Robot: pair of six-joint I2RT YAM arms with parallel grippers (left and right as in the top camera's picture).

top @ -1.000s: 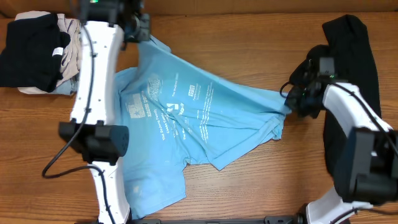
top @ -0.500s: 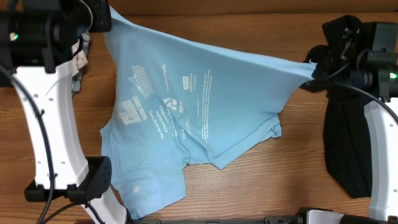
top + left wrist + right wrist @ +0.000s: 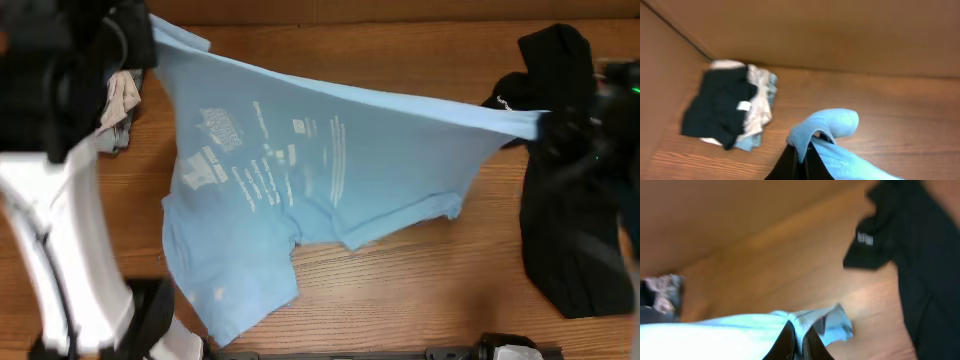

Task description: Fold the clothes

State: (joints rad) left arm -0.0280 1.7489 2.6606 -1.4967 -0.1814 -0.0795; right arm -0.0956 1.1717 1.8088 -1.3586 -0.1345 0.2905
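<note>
The T-shirt's lower part [image 3: 365, 228] lies crooked, its held edge slanting, so I should pull the T-shirt's edge [image 3: 350, 92] level before my left gripper moves back to lay it folded.
The light blue T-shirt [image 3: 330, 170] with white lettering hangs stretched in the air between both arms, its lower part draped on the table. My left gripper [image 3: 150, 35] is shut on one shirt corner at the far left; in the left wrist view the blue fabric [image 3: 822, 125] bunches over the closed jaws [image 3: 802, 155]. My right gripper [image 3: 545, 125] is shut on the other corner at the right; the right wrist view shows the cloth [image 3: 825, 322] pinched in the jaws [image 3: 800, 340]. A black shirt [image 3: 570, 200] with a small white logo [image 3: 865, 239] lies at the right.
A pile of folded clothes [image 3: 730, 110], dark and pale pieces, sits at the far left corner of the wooden table [image 3: 420, 290]. A brown wall [image 3: 840, 30] borders the far side.
Both arms have risen and drawn apart, lifting the blue T-shirt's top edge off the table and stretching it taut. The view of the arms is blurred by motion.
</note>
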